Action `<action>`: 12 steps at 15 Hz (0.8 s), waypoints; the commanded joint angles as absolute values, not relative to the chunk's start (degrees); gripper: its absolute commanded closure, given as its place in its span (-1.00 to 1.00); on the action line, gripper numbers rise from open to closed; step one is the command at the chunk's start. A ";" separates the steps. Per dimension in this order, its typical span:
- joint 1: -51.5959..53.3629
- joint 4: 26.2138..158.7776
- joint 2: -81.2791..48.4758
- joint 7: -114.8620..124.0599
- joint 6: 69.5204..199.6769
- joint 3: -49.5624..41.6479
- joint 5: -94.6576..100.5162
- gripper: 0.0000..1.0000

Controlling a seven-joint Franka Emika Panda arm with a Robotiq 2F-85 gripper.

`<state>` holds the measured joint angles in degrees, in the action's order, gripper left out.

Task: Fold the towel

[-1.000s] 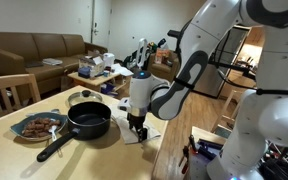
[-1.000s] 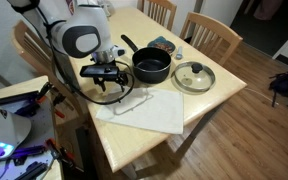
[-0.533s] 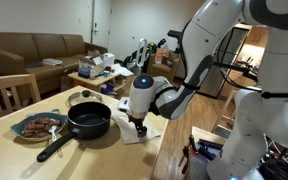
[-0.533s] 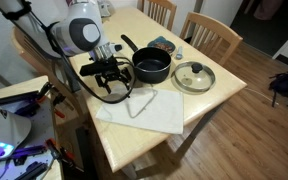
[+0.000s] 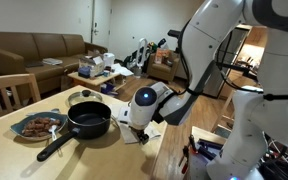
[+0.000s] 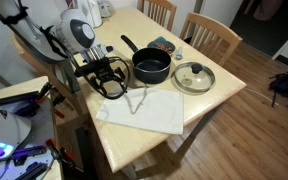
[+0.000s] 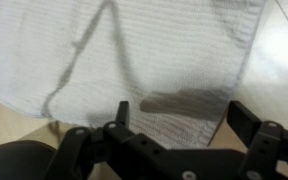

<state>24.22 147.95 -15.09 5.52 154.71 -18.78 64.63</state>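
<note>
My open fingers hover too far in over the towel, so I need to back up, go down around the towel's near corner and grip it before folding.
The towel lies spread flat on the wooden table, near the front edge, off-white and slightly wrinkled. It also shows in an exterior view under the arm, and it fills most of the wrist view. My gripper hovers just above the towel's edge on the side nearest the robot's base, and it also shows in an exterior view. In the wrist view the gripper has its two fingers wide apart with nothing between them; a corner of the towel lies below them.
A black saucepan stands beside the towel, also seen in an exterior view. A glass lid and a patterned plate of food lie further back. Chairs stand at the table's far side.
My gripper has stayed above the towel's edge. The towel stays flat.
</note>
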 commanded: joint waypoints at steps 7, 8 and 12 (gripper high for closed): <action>20.56 147.05 -15.60 27.91 136.51 -6.07 82.31 -1.00; 19.63 147.40 -15.23 28.51 134.90 -3.42 82.74 -1.00; 15.66 147.29 -15.29 25.97 134.51 3.27 80.18 -1.00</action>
<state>19.58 147.37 -15.34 25.93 135.49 -0.60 79.73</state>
